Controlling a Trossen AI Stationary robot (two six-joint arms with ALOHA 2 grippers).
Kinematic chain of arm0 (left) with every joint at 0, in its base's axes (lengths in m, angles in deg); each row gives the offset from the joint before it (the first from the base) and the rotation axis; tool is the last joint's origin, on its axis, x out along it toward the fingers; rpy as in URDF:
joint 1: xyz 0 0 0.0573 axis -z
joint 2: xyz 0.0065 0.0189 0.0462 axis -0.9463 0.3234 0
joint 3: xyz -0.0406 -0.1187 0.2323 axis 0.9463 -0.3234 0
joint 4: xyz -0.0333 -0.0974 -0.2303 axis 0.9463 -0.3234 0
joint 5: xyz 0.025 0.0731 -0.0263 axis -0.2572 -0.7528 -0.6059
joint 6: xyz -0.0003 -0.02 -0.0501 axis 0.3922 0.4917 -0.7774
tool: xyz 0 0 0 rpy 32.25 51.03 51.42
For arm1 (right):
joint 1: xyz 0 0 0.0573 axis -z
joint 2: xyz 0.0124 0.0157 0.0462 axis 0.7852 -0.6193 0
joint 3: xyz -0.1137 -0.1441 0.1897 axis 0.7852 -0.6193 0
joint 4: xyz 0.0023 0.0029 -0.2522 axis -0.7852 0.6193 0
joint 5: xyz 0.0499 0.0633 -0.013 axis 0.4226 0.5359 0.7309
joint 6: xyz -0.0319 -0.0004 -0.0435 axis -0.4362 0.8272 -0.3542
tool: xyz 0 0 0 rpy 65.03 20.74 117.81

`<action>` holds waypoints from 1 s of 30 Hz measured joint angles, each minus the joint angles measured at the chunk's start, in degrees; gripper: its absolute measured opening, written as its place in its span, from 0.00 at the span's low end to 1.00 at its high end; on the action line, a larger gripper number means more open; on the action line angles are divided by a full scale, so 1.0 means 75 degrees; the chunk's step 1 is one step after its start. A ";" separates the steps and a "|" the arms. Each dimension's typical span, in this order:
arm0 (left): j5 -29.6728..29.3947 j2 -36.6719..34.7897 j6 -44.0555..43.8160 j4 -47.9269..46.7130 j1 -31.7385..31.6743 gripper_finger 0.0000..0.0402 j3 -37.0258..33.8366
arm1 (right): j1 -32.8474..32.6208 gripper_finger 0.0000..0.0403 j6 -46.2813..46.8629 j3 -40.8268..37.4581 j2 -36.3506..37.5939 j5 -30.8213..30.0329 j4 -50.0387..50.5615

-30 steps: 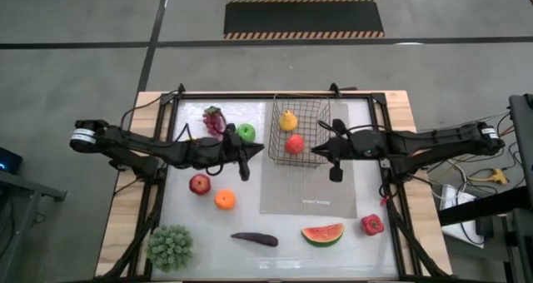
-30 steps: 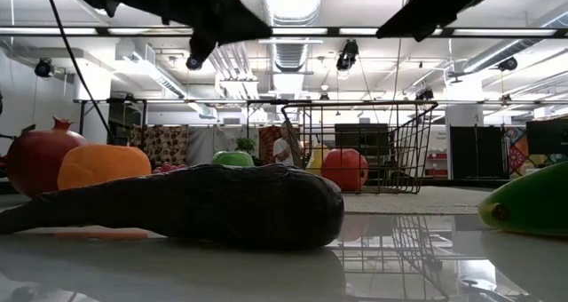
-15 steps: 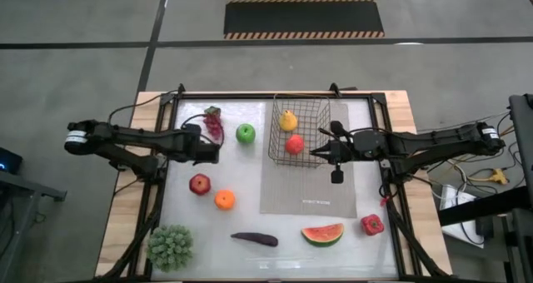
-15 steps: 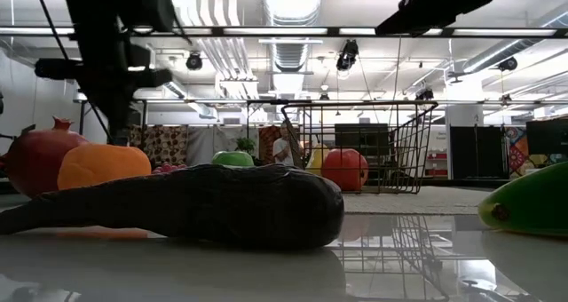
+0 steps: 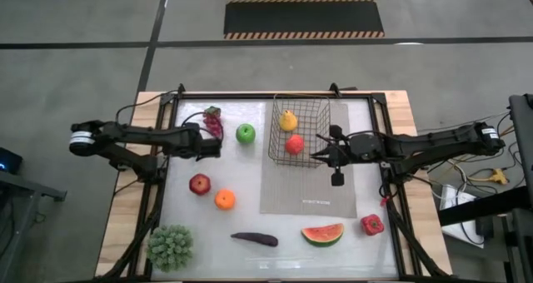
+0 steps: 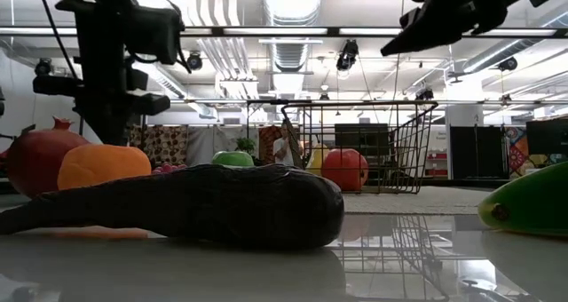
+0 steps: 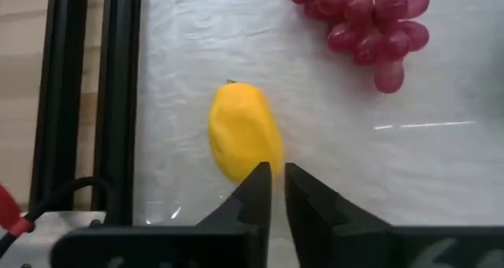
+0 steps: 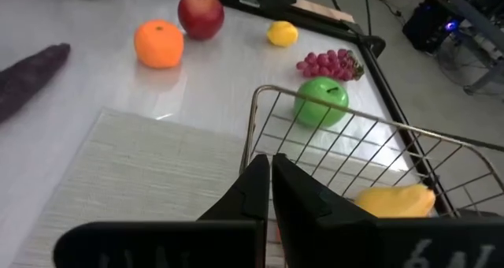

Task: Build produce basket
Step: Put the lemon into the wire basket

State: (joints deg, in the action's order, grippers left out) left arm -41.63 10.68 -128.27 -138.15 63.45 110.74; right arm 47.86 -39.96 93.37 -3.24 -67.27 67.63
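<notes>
My left gripper should open its fingers around the lemon's sides (image 7: pixel 244 130) and then hand the lemon to my right gripper, because those fingers are almost closed at the lemon's end (image 7: pixel 250 167).
The black wire basket (image 5: pixel 298 129) stands on the far end of the grey mat (image 5: pixel 308 196) and holds a yellow pear (image 5: pixel 288 120) and a red apple (image 5: pixel 294 144). My left gripper (image 7: pixel 273 181) points down at the far left of the table, nearly shut and empty. It hovers just beside a yellow lemon-like fruit (image 7: pixel 244 138), with the purple grapes (image 7: pixel 366 20) beyond. My right gripper (image 8: pixel 269 173) is shut and empty, above the basket's near right rim (image 8: pixel 331 114). The green apple (image 5: pixel 245 133), red fruit (image 5: pixel 199 184), orange (image 5: pixel 224 200), eggplant (image 5: pixel 254 239), watermelon slice (image 5: pixel 322 233) and red pepper (image 5: pixel 372 225) lie on the table.
A green bushy ball (image 5: pixel 171 247) sits at the near left corner. Black frame rails (image 7: pixel 87 94) run along the table's edges. Bare white table lies between the green apple and the eggplant.
My left gripper has drawn back from beside the basket toward the table's left edge. It now hangs by the grapes, pointing down. The fruits and the basket have stayed where they were.
</notes>
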 joint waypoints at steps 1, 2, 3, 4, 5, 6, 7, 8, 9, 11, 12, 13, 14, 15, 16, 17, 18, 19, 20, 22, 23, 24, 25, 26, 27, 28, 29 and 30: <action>-0.0001 0.0060 0.0000 -0.0013 -0.0068 0.10 0.0000 | 0.0000 0.02 -0.0004 -0.0046 -0.0001 0.0000 -0.0016; -0.0004 0.0112 0.0000 -0.0028 -0.0132 0.13 -0.0001 | 0.0000 0.02 -0.0016 -0.0082 -0.0006 0.0000 -0.0042; -0.0006 0.0164 0.0000 -0.0012 -0.0189 0.17 -0.0003 | 0.0000 0.02 -0.0067 -0.0103 -0.0007 0.0000 -0.0078; -0.0019 0.0235 0.0000 -0.0011 -0.0241 0.21 -0.0003 | 0.0000 0.02 -0.0119 -0.0112 -0.0006 0.0000 -0.0094; -0.0019 0.0312 -0.0005 -0.0022 -0.0284 0.25 -0.0003 | 0.0000 0.02 -0.0161 -0.0115 -0.0003 -0.0003 -0.0105; -0.0019 0.0393 -0.0012 -0.0017 -0.0312 0.29 -0.0003 | 0.0000 0.02 -0.0202 -0.0115 0.0000 0.0000 -0.0117; -0.0021 0.0475 -0.0017 0.0007 -0.0352 0.33 -0.0003 | 0.0000 0.02 -0.0209 -0.0115 0.0003 0.0000 -0.0114; -0.0042 0.0558 -0.0022 0.0035 -0.0397 0.37 -0.0003 | 0.0000 0.02 -0.0209 -0.0115 0.0006 0.0000 -0.0114; -0.0082 0.0659 -0.0023 0.0071 -0.0443 0.41 -0.0003 | 0.0000 0.02 -0.0208 -0.0115 0.0009 0.0000 -0.0108; -0.0131 0.0885 -0.0023 0.0182 -0.0543 0.46 -0.0003 | 0.0000 0.02 -0.0204 -0.0115 0.0010 0.0000 -0.0111; -0.0162 0.1011 -0.0023 0.0174 -0.0585 0.49 -0.0003 | 0.0000 0.02 -0.0203 -0.0115 0.0006 0.0000 -0.0109; -0.0165 0.1144 -0.0023 0.0149 -0.0634 0.50 -0.0003 | 0.0000 0.02 -0.0203 -0.0115 0.0006 0.0000 -0.0103; -0.0176 0.1294 -0.0023 0.0148 -0.0674 0.51 -0.0003 | 0.0000 0.02 -0.0203 -0.0115 0.0003 0.0000 -0.0088; -0.0183 0.1433 -0.0020 0.0159 -0.0723 0.52 -0.0003 | 0.0000 0.02 -0.0203 -0.0115 0.0003 0.0000 -0.0079; -0.0189 0.1567 -0.0013 0.0157 -0.0769 0.53 -0.0003 | 0.0000 0.02 -0.0203 -0.0115 0.0003 0.0000 -0.0086; -0.0196 0.1697 -0.0003 0.0150 -0.0811 0.53 -0.0003 | 0.0000 0.02 -0.0200 -0.0120 0.0003 0.0000 -0.0087; -0.0199 0.1823 0.0000 0.0155 -0.0839 0.53 -0.0003 | 0.0000 0.02 -0.0195 -0.0121 0.0003 0.0000 -0.0079; -0.0199 0.1947 0.0002 0.0158 -0.0877 0.53 -0.0003 | 0.0000 0.02 -0.0161 -0.0121 0.0003 0.0000 -0.0079; -0.0199 0.2052 0.0003 0.0162 -0.0898 0.53 -0.0003 | 0.0000 0.02 -0.0148 -0.0121 0.0003 0.0000 -0.0082; -0.0202 0.2216 0.0008 0.0175 -0.0931 0.53 -0.0003 | 0.0000 0.02 -0.0145 -0.0121 0.0003 0.0000 -0.0082; -0.0202 0.2285 0.0012 0.0181 -0.0932 0.53 -0.0003 | 0.0000 0.02 -0.0145 -0.0121 0.0003 0.0000 -0.0082; -0.0207 0.2344 0.0018 0.0195 -0.0932 0.53 -0.0003 | 0.0000 0.02 -0.0145 -0.0121 0.0003 0.0000 -0.0080; -0.0218 0.2381 0.0023 0.0196 -0.0932 0.53 -0.0003 | 0.0000 0.02 -0.0145 -0.0121 0.0003 0.0000 -0.0082; -0.0222 0.2412 0.0023 0.0199 -0.0932 0.53 -0.0003 | 0.0000 0.02 -0.0145 -0.0121 0.0003 0.0000 -0.0082; -0.0223 0.2440 0.0023 0.0202 -0.0932 0.53 -0.0003 | 0.0000 0.02 -0.0145 -0.0121 0.0003 0.0000 -0.0082; -0.0226 0.2461 0.0026 0.0203 -0.0932 0.52 -0.0003 | 0.0000 0.02 -0.0145 -0.0121 0.0003 0.0000 -0.0082; -0.0226 0.2469 0.0037 0.0208 -0.0932 0.51 -0.0003 | 0.0000 0.02 -0.0145 -0.0123 0.0003 0.0000 -0.0082; -0.0226 0.2469 0.0046 0.0214 -0.0932 0.50 -0.0003 | 0.0000 0.02 -0.0145 -0.0123 0.0003 0.0000 -0.0082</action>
State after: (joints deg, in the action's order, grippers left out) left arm -43.32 29.19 -127.92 -136.55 56.46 110.72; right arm 47.86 -41.05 92.45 -3.22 -67.27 67.02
